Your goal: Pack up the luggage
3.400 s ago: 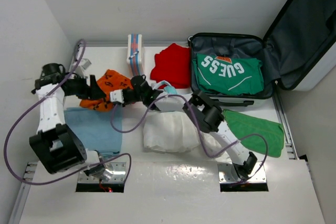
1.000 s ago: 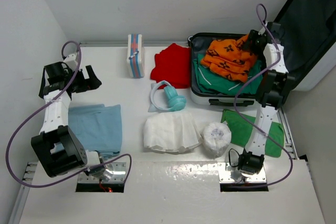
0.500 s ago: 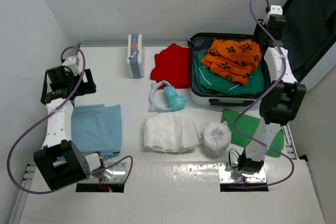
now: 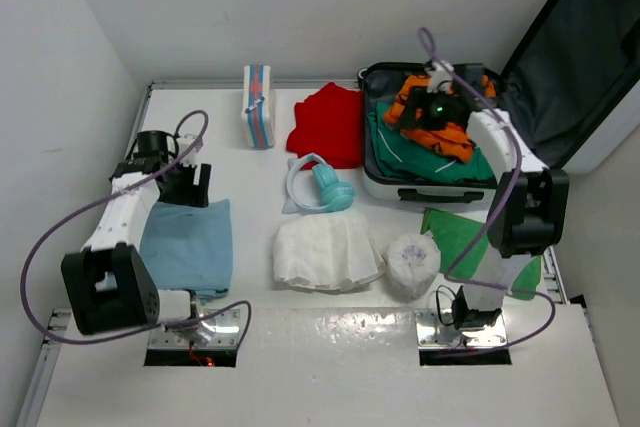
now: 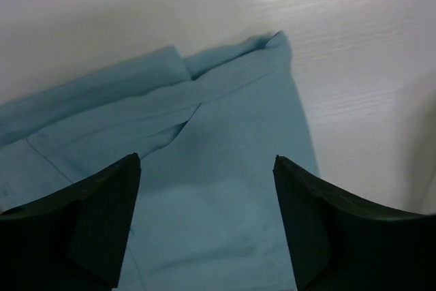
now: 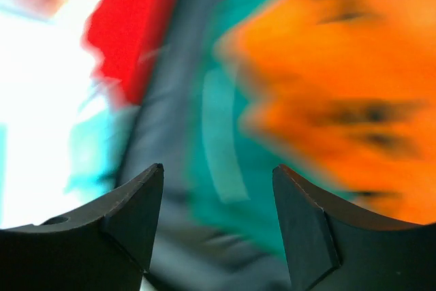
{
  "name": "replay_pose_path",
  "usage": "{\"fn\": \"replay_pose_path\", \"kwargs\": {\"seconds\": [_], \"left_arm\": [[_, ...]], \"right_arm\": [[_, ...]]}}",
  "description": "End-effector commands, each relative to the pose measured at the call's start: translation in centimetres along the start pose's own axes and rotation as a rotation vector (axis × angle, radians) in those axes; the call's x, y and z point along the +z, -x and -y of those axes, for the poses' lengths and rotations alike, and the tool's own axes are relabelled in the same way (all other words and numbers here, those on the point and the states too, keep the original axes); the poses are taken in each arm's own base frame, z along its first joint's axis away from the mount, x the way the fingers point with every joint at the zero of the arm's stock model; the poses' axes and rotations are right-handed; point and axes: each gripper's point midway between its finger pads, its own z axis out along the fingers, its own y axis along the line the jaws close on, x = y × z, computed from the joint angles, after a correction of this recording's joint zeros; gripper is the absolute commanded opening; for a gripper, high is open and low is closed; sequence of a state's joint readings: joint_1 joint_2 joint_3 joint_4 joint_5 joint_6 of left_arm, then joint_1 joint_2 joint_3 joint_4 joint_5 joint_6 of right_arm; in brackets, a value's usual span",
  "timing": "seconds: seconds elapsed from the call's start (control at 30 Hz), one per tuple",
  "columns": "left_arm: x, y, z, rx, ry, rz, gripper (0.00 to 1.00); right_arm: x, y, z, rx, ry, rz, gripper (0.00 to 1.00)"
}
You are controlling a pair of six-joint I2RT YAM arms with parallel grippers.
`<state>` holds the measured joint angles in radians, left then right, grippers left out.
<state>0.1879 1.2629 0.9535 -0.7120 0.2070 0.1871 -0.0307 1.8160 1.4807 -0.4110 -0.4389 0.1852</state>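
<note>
The luggage (image 4: 435,162) is too far for my left gripper to reach, so that gripper should lift the light blue cloth's far edge (image 4: 172,209) for my right gripper to take.
The luggage (image 4: 560,97) lies open at the back right, its dark lid raised. Inside lie a green shirt (image 4: 400,142) and an orange patterned cloth (image 4: 465,132) on top. My right gripper (image 4: 425,112) is open and empty above the orange cloth; its wrist view, blurred, shows the orange cloth (image 6: 340,86) and green shirt (image 6: 225,141). My left gripper (image 4: 190,185) is open and empty over the far edge of a folded light blue cloth (image 4: 190,242), which covers the lower left of the left wrist view (image 5: 204,189), with bare table beyond.
On the table: a red cloth (image 4: 330,127), a striped pouch (image 4: 258,105), teal headphones (image 4: 322,187), a white cloth (image 4: 325,252), a white roll (image 4: 412,259) and a green cloth (image 4: 470,237) in front of the luggage.
The orange cloth went from the left of the table into the luggage and was let go. My right gripper swung back over it. My left gripper came down to the blue cloth.
</note>
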Motion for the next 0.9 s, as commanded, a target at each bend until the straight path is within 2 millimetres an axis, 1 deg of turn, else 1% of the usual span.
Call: {"fn": "replay_pose_path", "kwargs": {"seconds": [0.0, 0.03, 0.07, 0.1, 0.13, 0.17, 0.2, 0.23, 0.27, 0.33, 0.37, 0.4, 0.43, 0.47, 0.5, 0.53, 0.57, 0.6, 0.63, 0.67, 0.73, 0.77, 0.8, 0.87], "left_arm": [[2.3, -2.5, -2.3, 0.045, 0.103, -0.221, 0.79], [2.9, -3.4, -3.1, 0.045, 0.136, -0.273, 0.76], [3.2, -4.3, -4.3, 0.043, 0.202, -0.328, 0.72], [3.6, -4.6, -4.7, 0.045, 0.215, -0.346, 0.71], [3.8, -4.9, -5.2, 0.076, 0.208, -0.366, 0.71], [3.9, -4.7, -5.5, 0.130, 0.202, -0.360, 0.75], [3.7, -4.3, -5.4, 0.155, 0.143, -0.325, 0.81], [3.4, -4.1, -5.4, 0.201, 0.106, -0.306, 0.86], [2.6, -3.3, -5.7, 0.336, 0.064, -0.273, 0.91], [2.2, -2.6, -6.8, 0.434, 0.049, -0.247, 0.93], [1.6, -1.7, -7.7, 0.558, 0.043, -0.220, 0.94], [1.3, -1.6, -8.4, 0.583, 0.017, -0.201, 0.94], [1.1, -0.8, -9.0, 0.627, -0.001, -0.185, 0.95], [0.9, -1.1, -9.0, 0.648, -0.044, -0.193, 0.95], [1.2, -0.8, -9.0, 0.686, -0.089, -0.171, 0.95], [1.9, -0.6, -10.0, 0.670, -0.110, -0.184, 0.95], [2.3, -1.1, -9.6, 0.663, -0.164, -0.213, 0.95], [2.8, -1.4, -9.8, 0.654, -0.196, -0.225, 0.95], [3.3, -1.5, -9.8, 0.638, -0.237, -0.219, 0.95], [4.2, -2.1, -9.7, 0.612, -0.295, -0.238, 0.95], [5.2, -2.8, -9.2, 0.597, -0.364, -0.228, 0.96], [5.4, -2.9, -9.3, 0.591, -0.381, -0.226, 0.96], [5.9, -3.2, -9.1, 0.590, -0.404, -0.226, 0.96], [6.1, -4.0, -8.5, 0.590, -0.432, -0.229, 0.96]], "right_arm": [[-2.2, 0.0, -10.3, -0.095, 0.253, 0.004, 0.65], [-2.1, -0.6, -11.9, -0.109, 0.292, -0.017, 0.65], [-2.2, -1.0, -12.9, -0.112, 0.320, -0.034, 0.65], [-1.7, -1.9, -14.5, -0.126, 0.348, -0.068, 0.66], [-1.8, -2.1, -15.3, -0.131, 0.372, -0.084, 0.66], [-1.6, -2.2, -15.7, -0.152, 0.381, -0.090, 0.66], [-1.5, -2.8, -16.9, -0.161, 0.416, -0.113, 0.66], [-1.2, -3.3, -17.5, -0.175, 0.430, -0.126, 0.66], [-1.2, -3.4, -17.9, -0.183, 0.445, -0.129, 0.66], [-1.1, -4.4, -19.1, -0.200, 0.485, -0.156, 0.66], [-1.1, -4.5, -19.4, -0.207, 0.499, -0.161, 0.67], [-1.1, -5.3, -20.0, -0.207, 0.528, -0.186, 0.67], [-1.0, -5.7, -20.5, -0.221, 0.542, -0.197, 0.68], [-1.1, -5.9, -20.9, -0.225, 0.566, -0.200, 0.68], [-1.1, -6.1, -21.1, -0.233, 0.577, -0.207, 0.70], [-1.0, -6.4, -21.5, -0.235, 0.587, -0.215, 0.70], [-1.0, -6.6, -22.0, -0.241, 0.602, -0.223, 0.70], [-0.9, -6.7, -22.0, -0.237, 0.604, -0.228, 0.71], [-0.9, -7.0, -22.6, -0.236, 0.629, -0.236, 0.73], [-0.8, -7.2, -22.9, -0.227, 0.641, -0.246, 0.74], [-0.9, -7.4, -23.6, -0.219, 0.667, -0.258, 0.78], [-0.6, -7.9, -23.9, -0.203, 0.675, -0.278, 0.78], [-0.6, -7.9, -24.2, -0.199, 0.685, -0.284, 0.79], [-0.5, -8.3, -24.5, -0.188, 0.692, -0.300, 0.81]]}}
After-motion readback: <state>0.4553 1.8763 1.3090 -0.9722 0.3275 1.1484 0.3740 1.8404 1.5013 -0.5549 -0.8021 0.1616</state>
